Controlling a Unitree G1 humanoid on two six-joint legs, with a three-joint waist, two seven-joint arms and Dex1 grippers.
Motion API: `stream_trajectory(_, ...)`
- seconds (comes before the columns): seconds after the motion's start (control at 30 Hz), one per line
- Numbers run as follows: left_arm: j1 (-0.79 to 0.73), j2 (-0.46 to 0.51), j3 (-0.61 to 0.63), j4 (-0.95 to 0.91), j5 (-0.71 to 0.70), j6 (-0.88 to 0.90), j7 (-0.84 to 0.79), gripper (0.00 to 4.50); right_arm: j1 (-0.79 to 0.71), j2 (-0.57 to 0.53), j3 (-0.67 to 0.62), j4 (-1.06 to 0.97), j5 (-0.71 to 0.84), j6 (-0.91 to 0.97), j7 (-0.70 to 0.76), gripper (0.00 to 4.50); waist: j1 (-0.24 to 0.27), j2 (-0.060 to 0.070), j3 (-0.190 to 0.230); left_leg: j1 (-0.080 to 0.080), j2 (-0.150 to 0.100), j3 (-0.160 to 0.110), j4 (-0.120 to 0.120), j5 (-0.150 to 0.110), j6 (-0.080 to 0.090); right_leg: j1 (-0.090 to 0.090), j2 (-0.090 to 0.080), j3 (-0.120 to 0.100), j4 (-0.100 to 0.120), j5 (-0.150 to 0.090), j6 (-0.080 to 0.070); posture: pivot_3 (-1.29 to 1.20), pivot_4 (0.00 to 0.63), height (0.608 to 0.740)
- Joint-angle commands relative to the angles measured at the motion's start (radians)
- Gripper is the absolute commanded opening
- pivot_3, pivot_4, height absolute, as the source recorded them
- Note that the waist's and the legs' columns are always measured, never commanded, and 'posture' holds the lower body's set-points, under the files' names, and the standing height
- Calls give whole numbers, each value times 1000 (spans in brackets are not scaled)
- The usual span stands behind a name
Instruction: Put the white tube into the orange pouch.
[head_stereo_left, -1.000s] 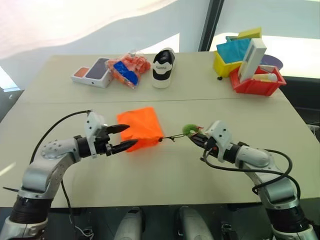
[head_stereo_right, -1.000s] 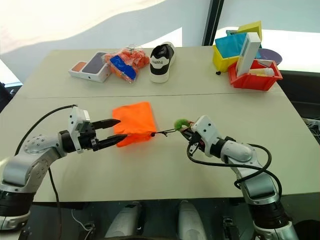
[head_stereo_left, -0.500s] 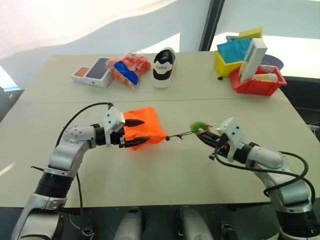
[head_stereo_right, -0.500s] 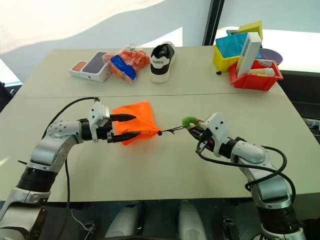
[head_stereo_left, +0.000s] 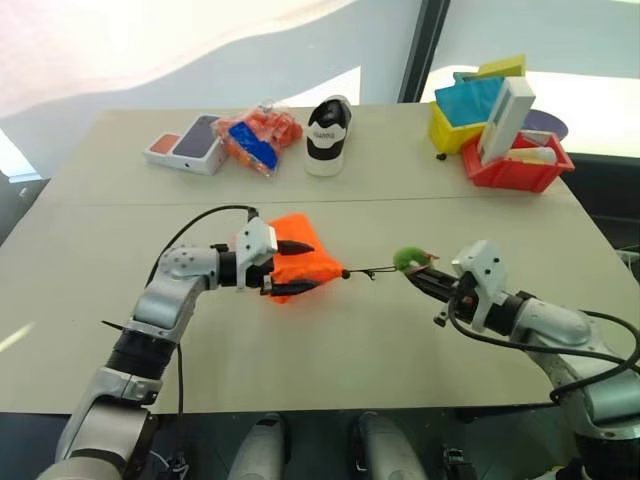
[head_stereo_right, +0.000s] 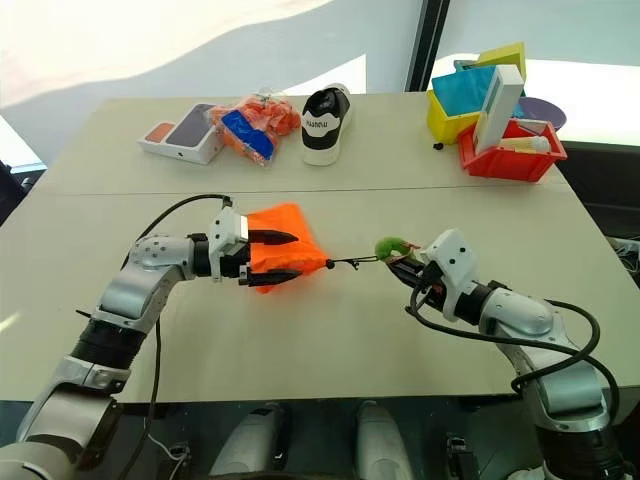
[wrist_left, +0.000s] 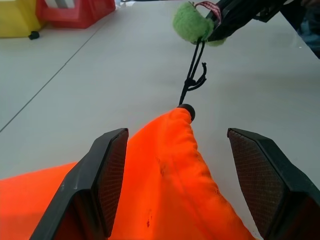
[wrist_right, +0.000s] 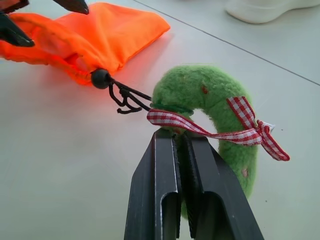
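Note:
Next, my left gripper moves forward and closes at the cord's black bead (head_stereo_left: 346, 273), because its open fingers are on both sides of the orange pouch's fabric (head_stereo_left: 317, 267), short of that bead.
The orange pouch (head_stereo_left: 298, 257) lies in the middle of the table, its black cord (head_stereo_left: 372, 270) stretched out to the right. My left gripper (head_stereo_left: 313, 265) is open and level, one finger on each side of the pouch's gathered mouth (wrist_left: 177, 130), with its pads (wrist_left: 112, 170) clear of the fabric. My right gripper (wrist_right: 181, 137) is shut on the fuzzy green curved piece (wrist_right: 210, 95) at the cord's end, by its checked ribbon (wrist_right: 220, 131). The white tube is in the red bin.
Along the far edge stand two phone boxes (head_stereo_left: 185, 143), a clear bag of orange snacks (head_stereo_left: 258, 135) and a black-and-white shoe (head_stereo_left: 325, 135). At the far right are a yellow bin (head_stereo_left: 452, 128) and a red bin (head_stereo_left: 515, 170) holding a tall white box (head_stereo_left: 505, 118).
My left gripper has slid to the right along the pouch to its mouth end. My right gripper has drawn the green curved piece to the right, pulling the cord taut and dragging the pouch slightly.

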Motion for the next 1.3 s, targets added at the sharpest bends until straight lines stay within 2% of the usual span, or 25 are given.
stream_trajectory(0.03, -90, -34, -5, 58, 6, -40, -32, 3392, -16, -8, 3, -47, 12, -25, 2, 55, 1, 0, 0, 0, 0, 0, 0, 0, 0, 0, 0, 0, 0, 0, 0, 0, 150, 740)
stream_trajectory(0.17, -201, -88, -7, 179, 16, -58, -64, 3392, -27, -1, 24, -46, 6, -33, -7, 55, 0, 0, 0, 0, 0, 0, 1, 0, 0, 1, 0, 0, 0, 1, 1, 0, 150, 740)
stream_trajectory(0.3, -288, -125, -30, 338, 93, -133, -58, 3392, -21, 2, 32, -61, 3, -37, -19, 55, -3, 0, 0, 0, -1, 0, 1, 0, 0, 1, 0, 0, 0, 1, 2, 0, 150, 740)
stream_trajectory(0.47, -312, -138, -94, 456, 182, -233, -105, 3392, -3, 5, 32, -92, 5, -35, -43, 55, -4, 0, 0, 0, 0, 0, 1, 0, 0, 1, 1, 0, 0, 1, 2, 0, 150, 740)
stream_trajectory(0.63, -291, -106, -128, 469, 214, -264, -196, 3392, 9, 5, 28, -111, 9, -31, -58, 55, -3, 0, 0, 0, 0, 0, 1, 0, 0, 1, 1, 0, 0, 1, 2, 0, 150, 740)
stream_trajectory(1.1, -253, -97, -113, 433, 222, -274, -204, 3392, -4, 3, 43, -83, -5, -54, -63, 55, -2, 0, 0, 0, 0, 0, 1, 0, 0, 1, 1, 0, 1, 1, 2, 0, 150, 740)
stream_trajectory(1.3, -231, -95, -114, 407, 218, -262, -206, 3392, -45, 66, -46, -70, 111, 16, -119, 55, -2, 0, 0, 0, 0, 0, 2, 0, 0, 1, 1, 0, 2, 1, 2, 0, 150, 740)
